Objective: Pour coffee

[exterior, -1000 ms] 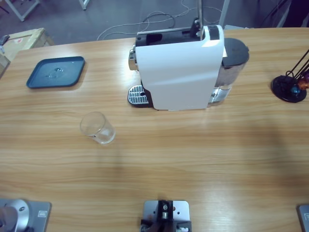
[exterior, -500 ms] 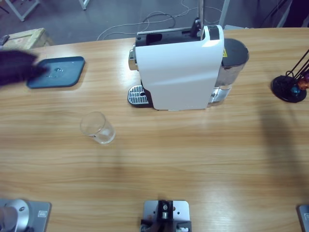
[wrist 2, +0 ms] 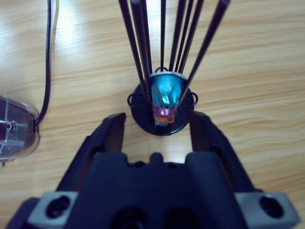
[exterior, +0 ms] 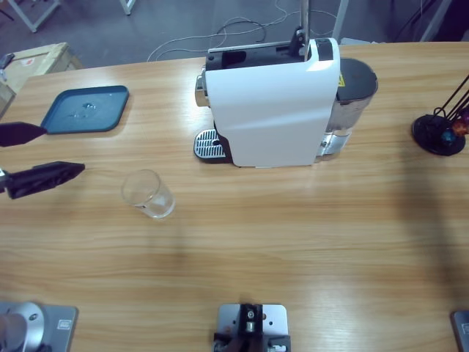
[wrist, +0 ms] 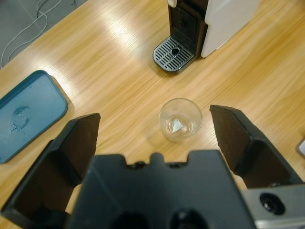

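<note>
I expect the teal capsule to come loose and leave the purple capsule [wrist 2: 164, 112] behind when I lift, because the purple capsule sits separately below it between the wires.
A clear glass tumbler [exterior: 148, 193] stands upright on the wooden table, left of middle; no coffee shows in it or anywhere else. My left gripper [exterior: 64, 150] enters from the left edge, open wide, a short way left of the tumbler. In the left wrist view the tumbler [wrist: 180, 120] sits just beyond the left gripper [wrist: 155, 114], apart from both jaws. The white coffee machine [exterior: 271, 103] stands at the back, its drip grille [wrist: 174, 50] bare. My right gripper [wrist 2: 157, 116] is open and hangs over the capsule holder [wrist 2: 162, 121], touching nothing.
A dark blue tray [exterior: 86, 108] lies at the back left, also seen in the left wrist view [wrist: 26, 114]. The black wire capsule holder [exterior: 440, 132] stands at the far right with a teal capsule [wrist 2: 167, 93] in it. The machine's water tank [wrist 2: 14, 129] is near it.
My left gripper has come in from the left edge, and is still short of the tumbler. The tumbler and machine have not moved.
</note>
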Robot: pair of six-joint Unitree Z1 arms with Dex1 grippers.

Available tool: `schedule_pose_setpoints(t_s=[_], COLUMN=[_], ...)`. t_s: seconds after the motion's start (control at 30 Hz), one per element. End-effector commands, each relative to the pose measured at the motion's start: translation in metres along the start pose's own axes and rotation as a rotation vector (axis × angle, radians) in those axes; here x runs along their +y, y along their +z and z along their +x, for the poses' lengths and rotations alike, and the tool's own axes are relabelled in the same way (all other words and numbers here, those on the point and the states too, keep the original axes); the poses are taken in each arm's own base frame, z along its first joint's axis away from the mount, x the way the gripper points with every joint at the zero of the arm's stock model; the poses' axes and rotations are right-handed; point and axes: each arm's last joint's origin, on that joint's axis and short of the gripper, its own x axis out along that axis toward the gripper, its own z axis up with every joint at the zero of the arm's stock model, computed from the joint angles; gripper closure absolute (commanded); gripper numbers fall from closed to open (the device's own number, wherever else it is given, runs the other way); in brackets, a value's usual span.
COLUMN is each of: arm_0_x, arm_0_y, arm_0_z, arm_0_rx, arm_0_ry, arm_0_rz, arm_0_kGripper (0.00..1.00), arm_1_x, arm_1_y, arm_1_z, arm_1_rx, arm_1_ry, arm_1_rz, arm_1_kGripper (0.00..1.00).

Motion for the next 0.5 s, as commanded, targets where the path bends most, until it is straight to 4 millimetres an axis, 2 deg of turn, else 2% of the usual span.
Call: schedule_pose_setpoints(t_s=[0.03, 0.1, 0.17, 0.37, 0.43, 0.5], arm_0_x=[-0.003, -0.003, -0.003, -0.003, -0.003, -0.003], arm_0_y=[-0.015, -0.016, -0.017, -0.016, -0.016, -0.018], arm_0_z=[0.004, 0.005, 0.004, 0.006, 0.005, 0.003], arm_0_rx=[0.039, 0.040, 0.039, 0.036, 0.033, 0.028], arm_0_ry=[-0.007, -0.009, -0.009, -0.009, -0.009, -0.009], arm_0_rz=[0.015, 0.014, 0.015, 0.011, 0.011, 0.010], arm_0_kGripper=[0.009, 0.009, 0.009, 0.009, 0.009, 0.009], arm_1_x=[-0.005, -0.005, -0.006, -0.006, -0.006, -0.005], arm_1_y=[0.005, 0.007, 0.009, 0.010, 0.010, 0.011], arm_1_z=[0.014, 0.017, 0.019, 0.025, 0.028, 0.030], arm_1_rx=[0.017, 0.023, 0.022, 0.039, 0.044, 0.044], arm_1_ry=[-0.039, -0.045, -0.048, -0.038, -0.027, -0.021], arm_1_rz=[0.009, 0.010, 0.017, 0.017, 0.014, 0.014], arm_1_kGripper=[0.579, 0.585, 0.699, 0.710, 0.824, 0.823])
